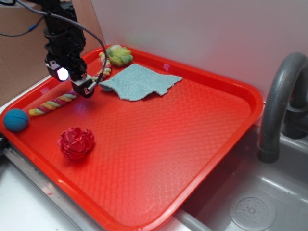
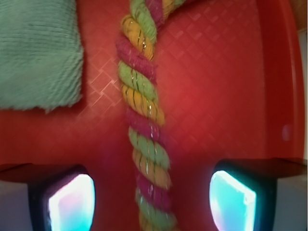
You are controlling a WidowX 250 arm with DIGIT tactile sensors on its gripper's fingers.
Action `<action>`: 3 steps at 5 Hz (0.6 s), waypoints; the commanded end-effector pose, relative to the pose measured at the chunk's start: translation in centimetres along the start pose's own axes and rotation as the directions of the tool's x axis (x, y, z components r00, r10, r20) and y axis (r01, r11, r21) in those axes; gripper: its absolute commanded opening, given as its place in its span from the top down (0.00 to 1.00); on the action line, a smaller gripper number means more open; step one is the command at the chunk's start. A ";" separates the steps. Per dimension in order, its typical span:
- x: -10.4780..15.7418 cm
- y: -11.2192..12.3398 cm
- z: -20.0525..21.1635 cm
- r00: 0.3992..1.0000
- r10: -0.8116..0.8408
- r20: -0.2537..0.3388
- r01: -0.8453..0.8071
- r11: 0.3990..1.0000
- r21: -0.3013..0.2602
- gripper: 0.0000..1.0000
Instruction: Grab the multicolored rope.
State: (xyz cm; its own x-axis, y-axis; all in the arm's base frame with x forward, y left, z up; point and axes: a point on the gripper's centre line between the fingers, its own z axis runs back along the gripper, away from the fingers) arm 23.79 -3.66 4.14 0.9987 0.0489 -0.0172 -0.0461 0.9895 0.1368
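Note:
The multicolored rope (image 1: 54, 103) curves (image 1: 105, 66) close to the tray's back corner, so its two ends will hang down from the robot's gripper when the robot lifts it by the middle.
The multicolored rope (image 1: 53, 104) of twisted yellow, pink and green strands lies along the far left side of the red tray (image 1: 159, 134), ending beside a separate yellow-green bundle (image 1: 118, 54) near the back corner. My gripper (image 1: 84, 88) hangs low over the rope's middle stretch and hides part of it. In the wrist view the rope (image 2: 144, 120) runs straight down between my two glowing fingertips (image 2: 72, 202), with a clear gap on each side. The gripper (image 2: 151, 202) is open and holds nothing.
A teal cloth (image 1: 139, 82) lies just right of the rope, seen as the cloth (image 2: 38, 53) at the wrist view's upper left. A blue yarn ball (image 1: 16, 119) and a red ruffled ball (image 1: 76, 143) sit near the tray's left front. A grey faucet (image 1: 279, 101) and sink stand at right.

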 end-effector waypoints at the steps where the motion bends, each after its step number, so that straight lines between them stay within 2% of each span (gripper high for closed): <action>1: 0.6 0.2 -1.5 1.000 -0.019 -0.003 0.019 1.000 -0.011 0.00; 2: 0.9 0.4 -2.5 0.999 -0.025 -0.025 0.024 0.999 -0.045 0.00; 3: 1.1 0.4 -3.1 0.999 -0.031 -0.027 0.029 0.998 -0.056 0.35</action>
State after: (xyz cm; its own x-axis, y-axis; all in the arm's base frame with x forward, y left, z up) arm 25.26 -3.36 1.92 0.9995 0.0108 -0.0281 -0.0087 0.9973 0.0725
